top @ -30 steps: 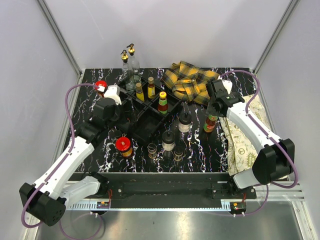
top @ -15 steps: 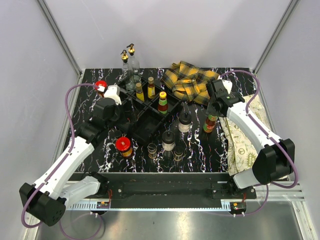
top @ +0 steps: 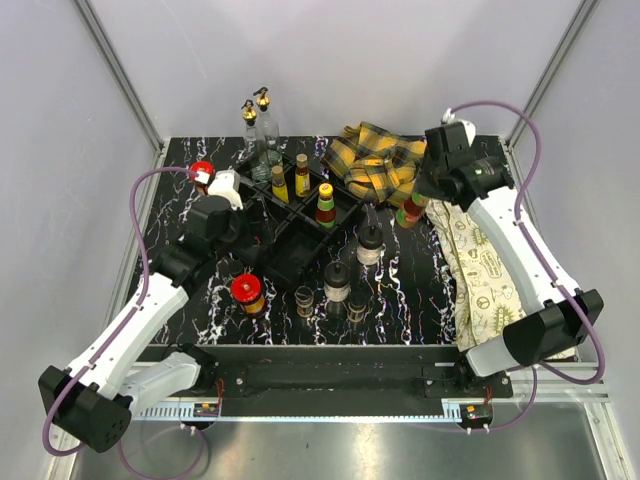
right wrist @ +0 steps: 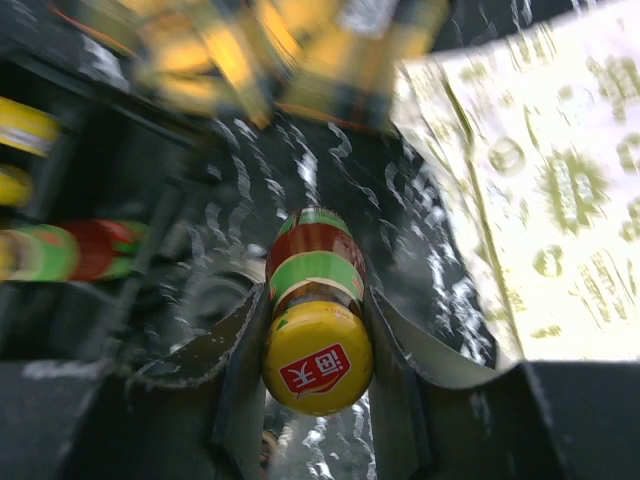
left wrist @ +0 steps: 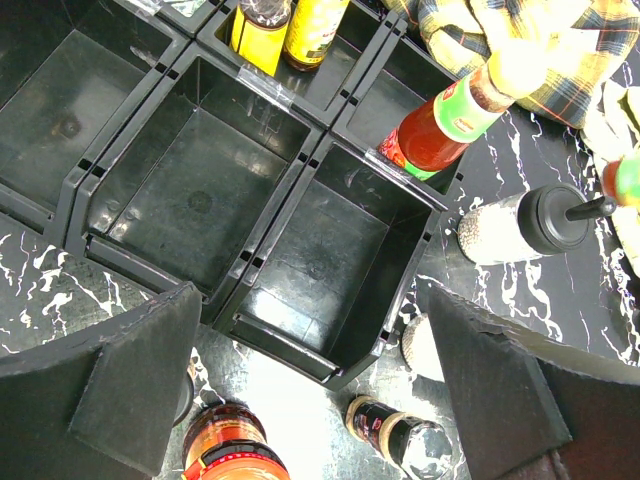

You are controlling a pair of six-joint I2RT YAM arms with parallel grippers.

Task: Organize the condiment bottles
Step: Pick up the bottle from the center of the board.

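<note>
The compartment that holds the matching red sauce bottle has free space. My right gripper should keep bringing its upright bottle there until it stands inside.
My right gripper is shut on a yellow-capped red sauce bottle and holds it above the table beside the plaid cloth; the right wrist view shows its cap between my fingers. My left gripper is open and empty over the near edge of the black divided tray, with empty compartments below it. The tray holds two yellow-capped bottles and a red sauce bottle. Two gold-spouted glass bottles stand in its back left compartment. Black-capped shakers, red-lidded jars and small jars stand around it.
A yellow plaid cloth lies at the back right of the tray. A cream printed cloth covers the table's right edge. A second red-lidded jar stands at the far left. A small dark-labelled bottle stands in front of the tray.
My right gripper has lifted the sauce bottle off the table and carried it back toward the plaid cloth. The left arm has not moved.
</note>
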